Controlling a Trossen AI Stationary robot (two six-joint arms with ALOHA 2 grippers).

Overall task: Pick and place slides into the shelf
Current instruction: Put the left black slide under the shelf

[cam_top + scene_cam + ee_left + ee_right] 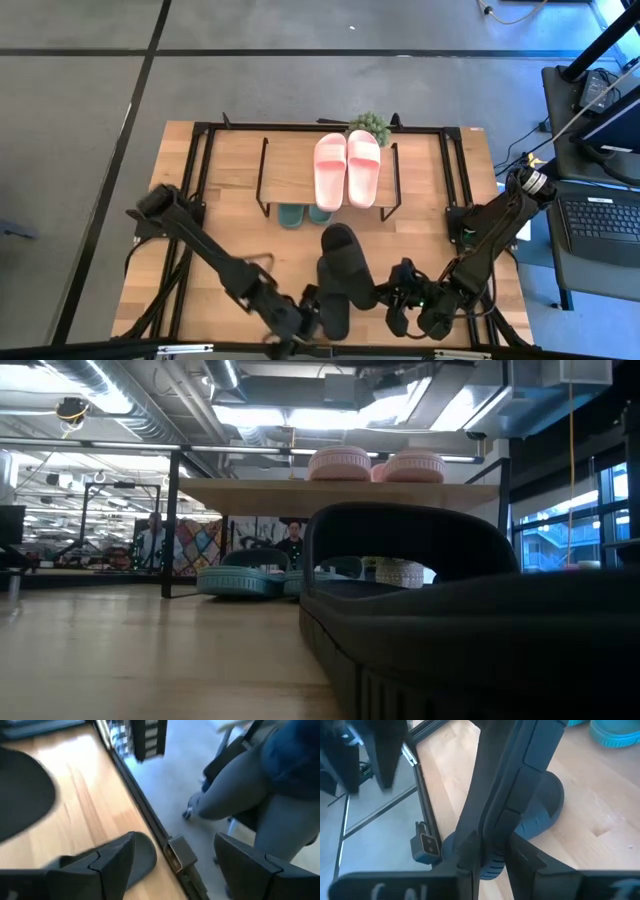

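The black slide in my right gripper (pixel 346 262) is slanted over the other one, so I need to straighten it before I carry it in next to the green slides.
Two pale pink slides (pixel 347 168) lie on the shelf's wooden top (pixel 290 165). Two green slides (pixel 303 213) sit on the table under it. Near the front edge are two black slides. One (pixel 333 312) lies flat, and it fills the low view (pixel 420 540). The other (pixel 345 262) is held up slantwise above it, with my right gripper (pixel 392 298) shut on it. My left gripper (pixel 300 325) hangs open above the front edge, its fingers wide apart (pixel 175 870); the rounded end of a black slide (pixel 145 852) lies below them. My right gripper pinches the black slide between its two fingers at the slide's near right end (pixel 487 832). It comes in slanting down from the table's right. The slide runs edge-on away from the fingers as a long dark bar (pixel 515 765), above the other black slide (pixel 547 802). The fingers hide which part they hold.
A small potted plant (pixel 370 125) stands at the shelf's far edge behind the pink slides. A black metal frame (pixel 200 180) runs around the table. A seated person's legs (pixel 235 795) are just beyond the front edge. A laptop (pixel 600 225) sits off the table's right side.
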